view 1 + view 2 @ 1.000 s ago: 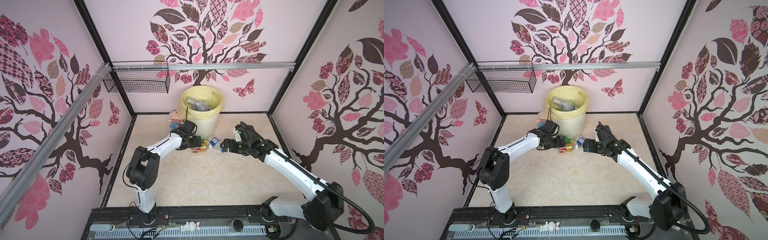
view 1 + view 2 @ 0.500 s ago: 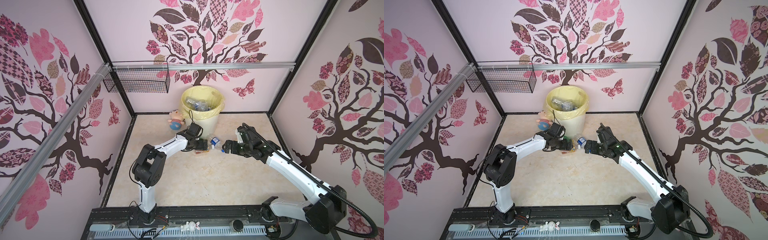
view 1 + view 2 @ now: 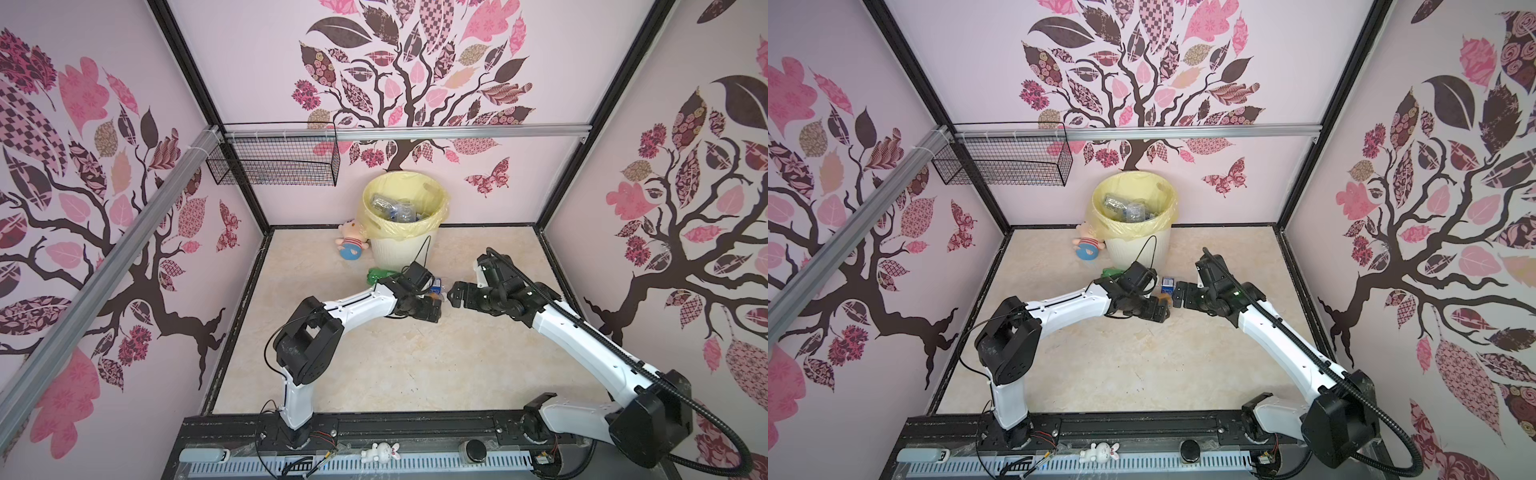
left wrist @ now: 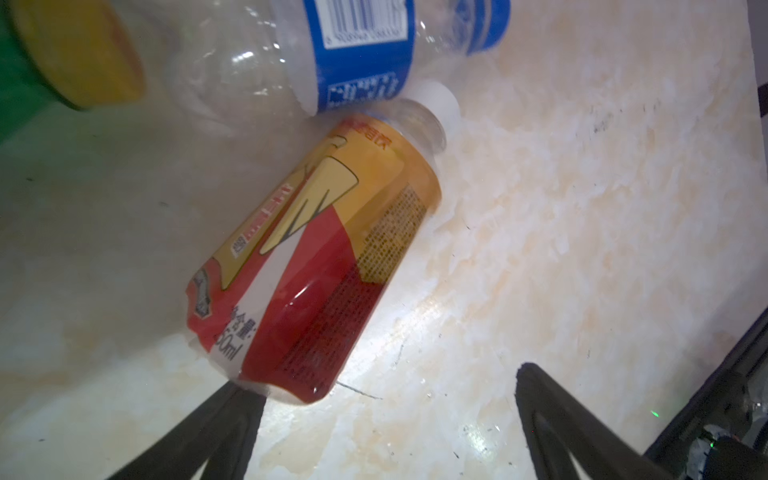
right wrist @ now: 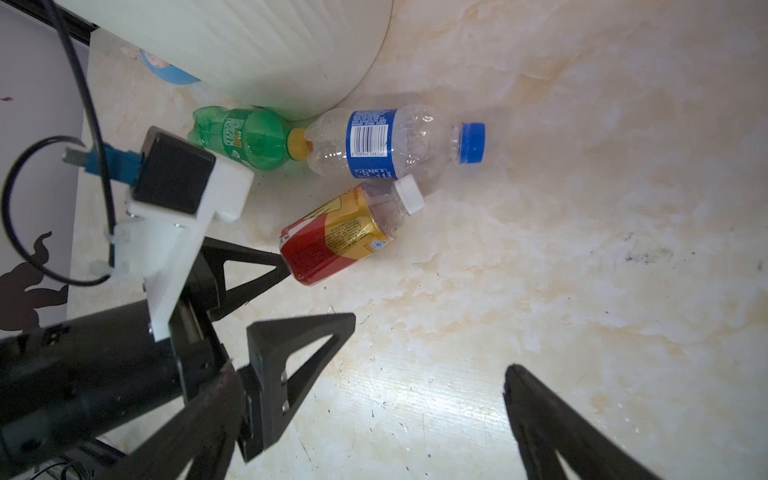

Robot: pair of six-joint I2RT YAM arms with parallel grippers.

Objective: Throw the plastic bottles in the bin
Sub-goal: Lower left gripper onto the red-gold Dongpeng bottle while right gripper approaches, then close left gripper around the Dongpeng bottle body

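Observation:
One finger of my left gripper is touching the red-labelled bottle's base (image 4: 254, 366). Next, I move back, line up with the slanted bottle and close around its label (image 4: 318, 260).
Three plastic bottles lie on the floor in front of the bin (image 3: 401, 249) (image 3: 1133, 253): a green bottle (image 5: 245, 137) (image 3: 380, 274), a clear blue-labelled bottle (image 5: 386, 141) (image 4: 357, 54) and a red-and-yellow-labelled bottle (image 5: 336, 237) (image 4: 316, 249). More bottles (image 3: 399, 210) fill the bin. My left gripper (image 4: 382, 399) (image 5: 320, 295) (image 3: 434, 311) is open; one fingertip (image 5: 284, 270) touches the red-labelled bottle's base. My right gripper (image 5: 370, 395) (image 3: 452, 295) is open and empty, just right of the bottles, facing the left gripper.
A pink-and-blue plush doll (image 3: 351, 245) (image 3: 1088, 245) lies left of the bin against the back wall. A black wire mesh basket (image 3: 274, 166) hangs on the rail at the back left. The bin's ribbed wall (image 5: 249, 41) stands close behind the bottles.
My left gripper has swung right and toward the front, uncovering the green bottle and the doll. The right gripper has barely moved.

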